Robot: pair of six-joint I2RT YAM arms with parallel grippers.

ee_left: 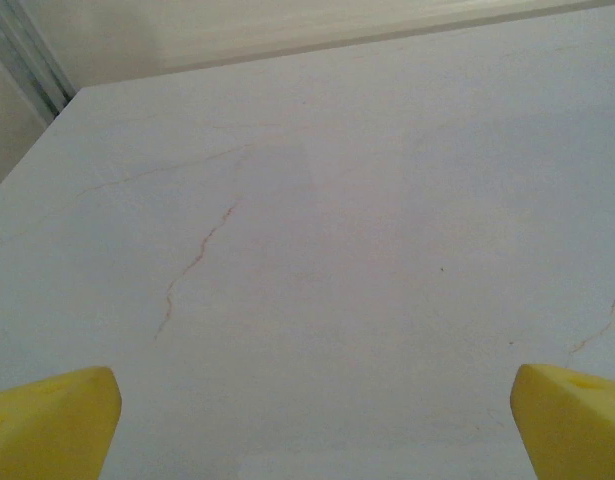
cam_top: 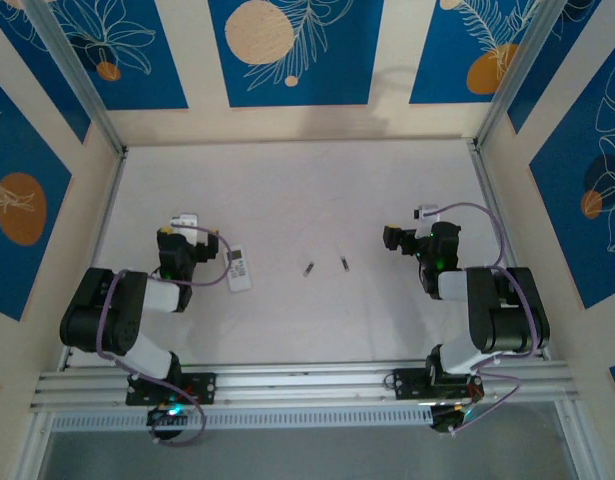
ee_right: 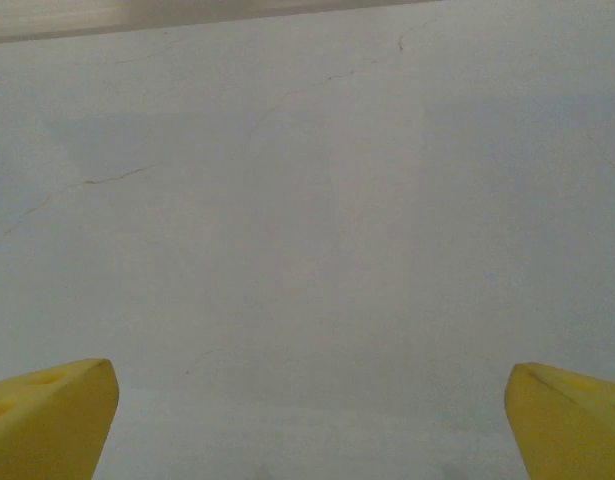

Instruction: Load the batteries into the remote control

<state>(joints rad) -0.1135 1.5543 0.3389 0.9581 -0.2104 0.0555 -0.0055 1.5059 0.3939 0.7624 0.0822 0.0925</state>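
The white remote control is lying with its buttons point(cam_top: 240, 279) up, so next my left gripper grabs its screen end point(cam_top: 236, 254), picks it up and turns it toward my right gripper.
The white remote control point(cam_top: 238, 270) lies flat on the pale table, just right of my left arm's wrist. Two batteries lie apart in the middle of the table, one battery point(cam_top: 308, 269) on the left and the other battery point(cam_top: 343, 264) on the right. My left gripper point(cam_top: 190, 234) points toward the far wall, open and holding nothing. In the left wrist view its yellow fingertips point(ee_left: 49, 420) stand wide apart over bare table. My right gripper point(cam_top: 410, 238) is right of the batteries, also open. Its yellow fingertips point(ee_right: 47, 415) frame bare table too.
The table point(cam_top: 287, 190) is walled in by blue and cream panels at the back and sides. Aluminium posts point(cam_top: 77, 70) stand at the far corners. A metal rail point(cam_top: 307, 385) carrying both arm bases runs along the near edge.
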